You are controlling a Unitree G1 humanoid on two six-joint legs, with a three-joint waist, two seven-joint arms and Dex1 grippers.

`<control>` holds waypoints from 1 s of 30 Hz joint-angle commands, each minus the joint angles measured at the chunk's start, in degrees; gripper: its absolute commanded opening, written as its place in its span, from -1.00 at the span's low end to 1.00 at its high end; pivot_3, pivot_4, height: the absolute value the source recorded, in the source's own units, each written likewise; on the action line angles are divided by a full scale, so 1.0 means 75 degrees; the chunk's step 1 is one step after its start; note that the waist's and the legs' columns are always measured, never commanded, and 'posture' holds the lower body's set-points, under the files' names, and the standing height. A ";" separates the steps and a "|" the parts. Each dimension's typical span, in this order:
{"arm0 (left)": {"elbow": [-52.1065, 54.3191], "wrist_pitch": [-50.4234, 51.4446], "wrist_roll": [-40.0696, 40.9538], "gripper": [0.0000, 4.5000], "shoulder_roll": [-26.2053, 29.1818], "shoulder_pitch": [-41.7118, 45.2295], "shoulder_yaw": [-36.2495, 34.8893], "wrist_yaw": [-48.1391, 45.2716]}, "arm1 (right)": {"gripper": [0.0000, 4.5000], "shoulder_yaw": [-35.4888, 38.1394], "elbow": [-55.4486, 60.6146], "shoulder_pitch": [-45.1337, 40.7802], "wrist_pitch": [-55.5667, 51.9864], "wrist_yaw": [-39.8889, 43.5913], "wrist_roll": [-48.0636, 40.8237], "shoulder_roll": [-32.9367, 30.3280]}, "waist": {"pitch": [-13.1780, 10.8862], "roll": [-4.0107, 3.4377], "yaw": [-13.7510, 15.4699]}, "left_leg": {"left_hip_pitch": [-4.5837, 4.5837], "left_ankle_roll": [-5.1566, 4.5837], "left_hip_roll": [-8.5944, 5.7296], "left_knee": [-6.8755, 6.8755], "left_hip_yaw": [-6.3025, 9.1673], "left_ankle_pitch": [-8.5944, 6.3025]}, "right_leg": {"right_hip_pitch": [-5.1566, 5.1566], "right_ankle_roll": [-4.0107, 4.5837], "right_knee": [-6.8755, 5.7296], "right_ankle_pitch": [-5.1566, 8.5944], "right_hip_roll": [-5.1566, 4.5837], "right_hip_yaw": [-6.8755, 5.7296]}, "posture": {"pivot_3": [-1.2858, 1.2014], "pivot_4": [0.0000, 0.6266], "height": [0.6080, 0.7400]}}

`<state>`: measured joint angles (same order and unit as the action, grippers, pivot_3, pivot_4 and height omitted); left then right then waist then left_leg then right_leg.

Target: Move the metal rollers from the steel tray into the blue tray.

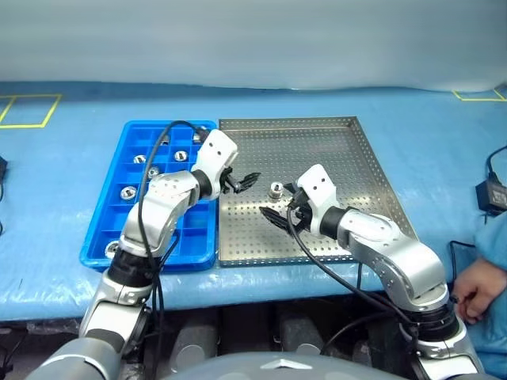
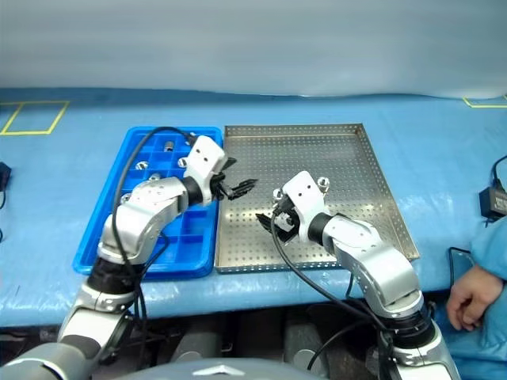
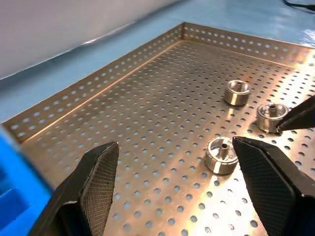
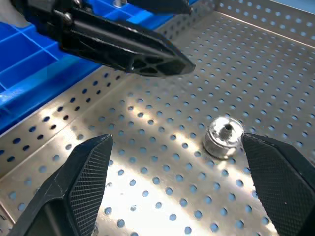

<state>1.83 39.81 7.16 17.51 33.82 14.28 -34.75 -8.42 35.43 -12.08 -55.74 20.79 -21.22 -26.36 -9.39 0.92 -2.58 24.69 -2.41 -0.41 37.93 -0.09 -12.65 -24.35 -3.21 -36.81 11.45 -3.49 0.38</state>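
The nearest metal roller (image 3: 221, 153) stands upright, clear of the other rollers. My left gripper keeps lowering its open fingers until they are around the roller's side (image 3: 219, 165), then closes.
The steel tray (image 1: 348, 158) lies in the middle of the blue-covered table, with the blue tray (image 1: 150, 264) against its left side. Three metal rollers (image 3: 221, 155) stand on the steel tray's perforated floor; one roller (image 1: 276, 190) shows between the two arms. Several more rollers (image 1: 139, 158) sit in the blue tray's compartments. My left gripper (image 1: 244, 182) hangs open over the steel tray's left part, pointing at the rollers, its fingers (image 3: 93, 182) empty. My right gripper (image 1: 279, 203) is open low over the tray, with one roller (image 4: 224, 136) just ahead between its fingers (image 4: 280, 182).
A person's hand (image 1: 479, 289) rests at the table's right front edge. A black adapter with a cable (image 1: 491, 194) lies to the right. Yellow tape marks (image 1: 32, 111) are at the far left and far right of the table.
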 commanded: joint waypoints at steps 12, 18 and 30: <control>-0.3697 -0.1786 -0.0683 0.78 -0.0603 0.1223 0.0533 -0.0667 | 0.96 0.0502 0.1204 0.0855 -0.0238 -0.0716 0.0143 0.0060 | 0.0000 -0.0001 -0.0670 | 0.0001 -0.0016 -0.0002 0.0010 -0.0025 -0.0007 | -0.0009 -0.0103 -0.0001 -0.0024 -0.0002 0.0043 | -0.23 -0.52 1.00; -0.4138 -0.1949 -0.0729 0.78 -0.0766 0.1321 0.0445 -0.0671 | 0.96 0.0481 0.1210 0.0870 -0.0218 -0.0768 0.0168 0.0027 | 0.0000 -0.0001 -0.0911 | -0.0001 -0.0019 -0.0001 0.0011 -0.0027 -0.0009 | -0.0010 -0.0107 -0.0003 -0.0026 -0.0001 0.0048 | -0.22 -0.52 1.00; -0.4084 -0.1747 -0.0949 -0.07 -0.0728 0.1184 0.0396 -0.0474 | 0.96 0.0363 0.0975 0.0679 -0.0165 -0.0783 0.0258 0.0090 | 0.0000 -0.0001 -0.1078 | -0.0002 -0.0020 -0.0002 0.0014 -0.0027 -0.0009 | -0.0009 -0.0118 -0.0007 -0.0028 -0.0001 0.0051 | -0.20 -0.52 1.00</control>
<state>-30.85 26.87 0.58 11.75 42.99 17.92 -38.68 -6.00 41.85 -5.94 -57.88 15.01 -19.51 -26.14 -9.39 0.91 -10.66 24.67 -2.56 -0.43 38.03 -0.29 -12.71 -24.41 -4.10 -36.86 11.24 -3.50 0.76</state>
